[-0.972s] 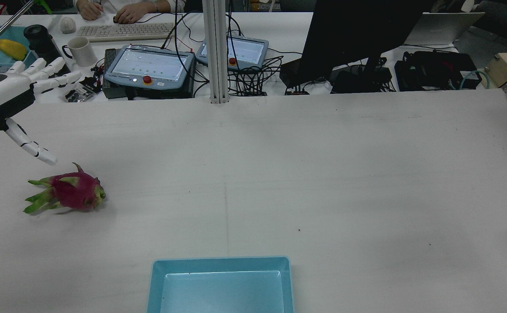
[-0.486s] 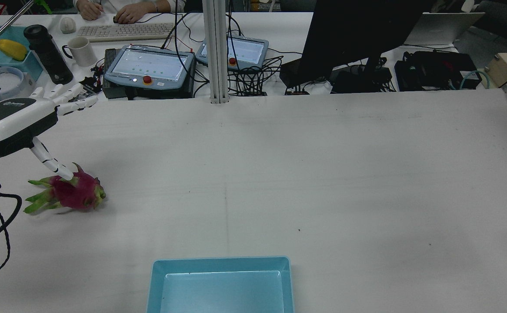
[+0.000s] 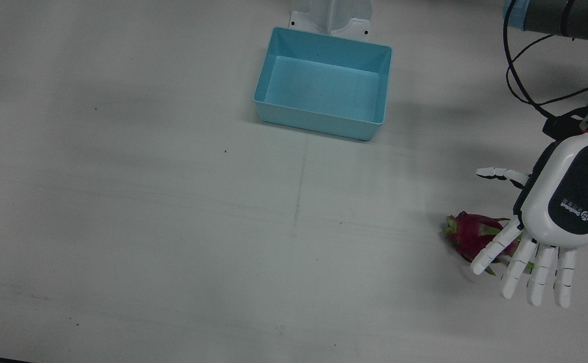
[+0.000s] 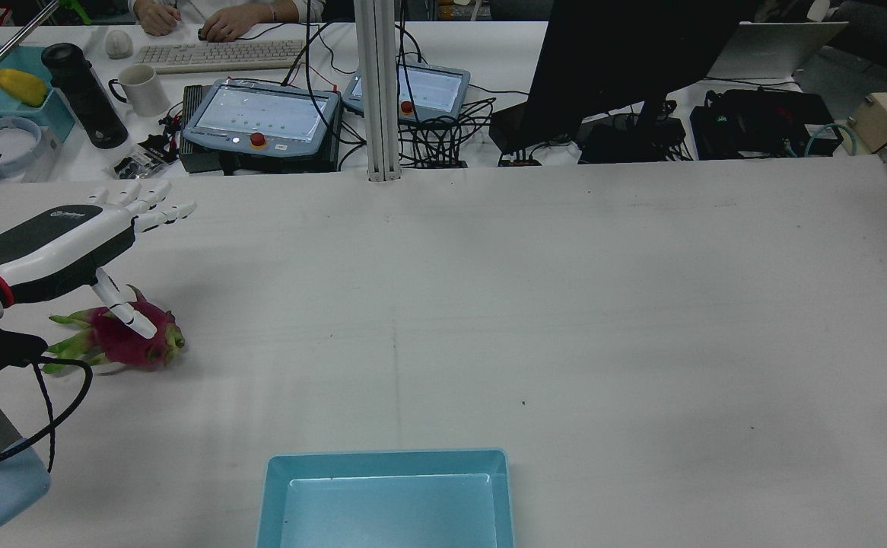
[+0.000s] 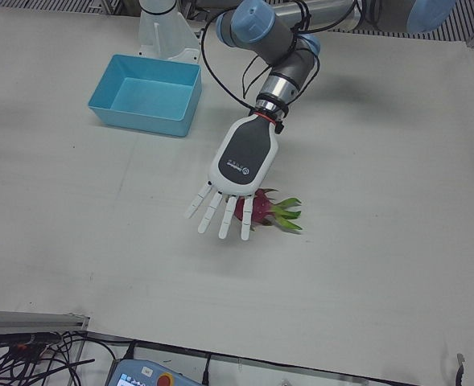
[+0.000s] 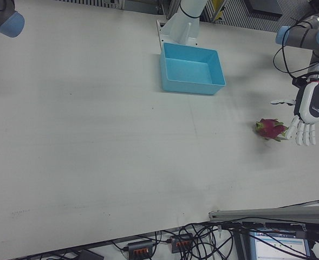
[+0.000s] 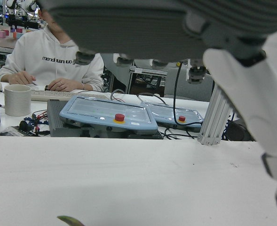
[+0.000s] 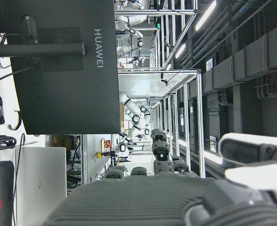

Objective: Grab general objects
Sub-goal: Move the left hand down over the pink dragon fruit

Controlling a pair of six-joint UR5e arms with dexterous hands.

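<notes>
The magenta dragon fruit (image 3: 474, 235) will trail long green scales past my left hand when I lift it, because a green tip (image 3: 530, 266) is showing between my fingers.
A magenta dragon fruit (image 4: 128, 342) with green scales lies on the white table at the robot's left; it also shows in the front view (image 3: 468, 233), the left-front view (image 5: 267, 207) and the right-front view (image 6: 270, 128). My left hand (image 4: 63, 243) hovers palm down just above it, open, with fingers spread and straight and the thumb (image 4: 125, 310) hanging over the fruit. The hand also shows in the front view (image 3: 559, 212) and the left-front view (image 5: 241, 161). It holds nothing. My right hand (image 8: 166, 197) shows only in its own view, raised, empty, fingers apart.
An empty blue bin (image 4: 386, 457) stands at the table's near middle edge, by the pedestals (image 3: 314, 121). Behind the table's far edge are teach pendants (image 4: 261, 114), cables, a monitor (image 4: 626, 53), a mug and a seated person (image 7: 53, 56).
My left hand has come down, to the right and toward the near side from the table's left edge until it is over the dragon fruit. The fruit has not moved.
</notes>
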